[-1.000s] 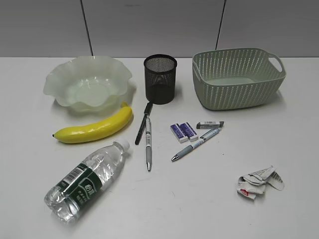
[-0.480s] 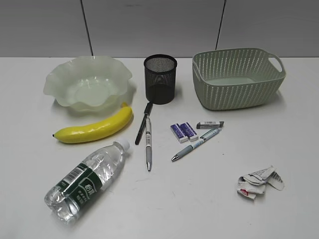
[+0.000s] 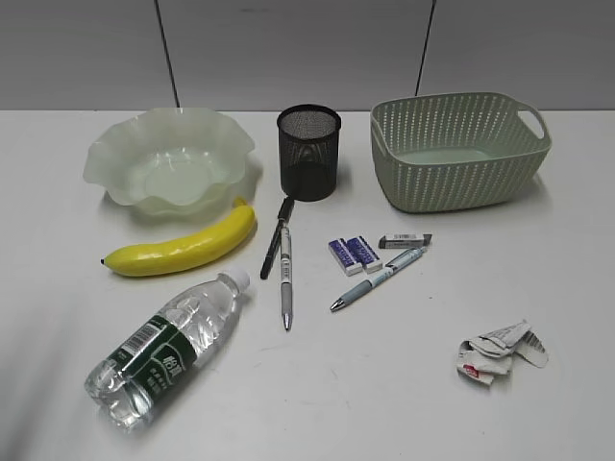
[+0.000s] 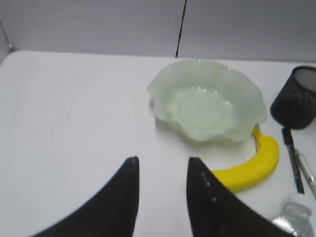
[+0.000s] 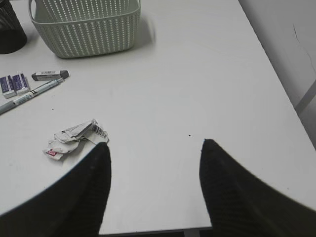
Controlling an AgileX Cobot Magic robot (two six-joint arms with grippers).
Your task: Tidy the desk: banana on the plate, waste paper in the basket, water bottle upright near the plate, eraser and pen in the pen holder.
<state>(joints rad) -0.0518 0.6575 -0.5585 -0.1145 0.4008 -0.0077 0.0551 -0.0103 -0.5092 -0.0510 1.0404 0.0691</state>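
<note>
The banana's pointed end (image 3: 117,260) is clear of the plate and water bottle, so the robot's left gripper should keep going toward that end (image 3: 140,257) until its open fingers are on both sides of it.
On the white desk (image 3: 384,394) the yellow banana (image 3: 184,247) lies in front of the pale green ruffled plate (image 3: 169,159). The water bottle (image 3: 165,349) lies on its side at the front left. The black mesh pen holder (image 3: 309,152) stands mid-back, the sage basket (image 3: 457,149) back right. Three pens (image 3: 282,257) and three erasers (image 3: 355,254) lie in the middle. The waste paper (image 3: 499,351) lies front right. Neither gripper shows in the exterior view. My left gripper (image 4: 162,160) is open and empty, short of the plate (image 4: 207,101) and banana (image 4: 249,168). My right gripper (image 5: 155,144) is open and empty, right of the waste paper (image 5: 74,139).
The desk's right edge (image 5: 276,84) and front edge (image 5: 148,231) show in the right wrist view, with a grey wall beyond. A grey panelled wall (image 3: 307,48) runs behind the desk. The pen holder (image 4: 296,98) and a pen (image 4: 292,160) show at the right of the left wrist view.
</note>
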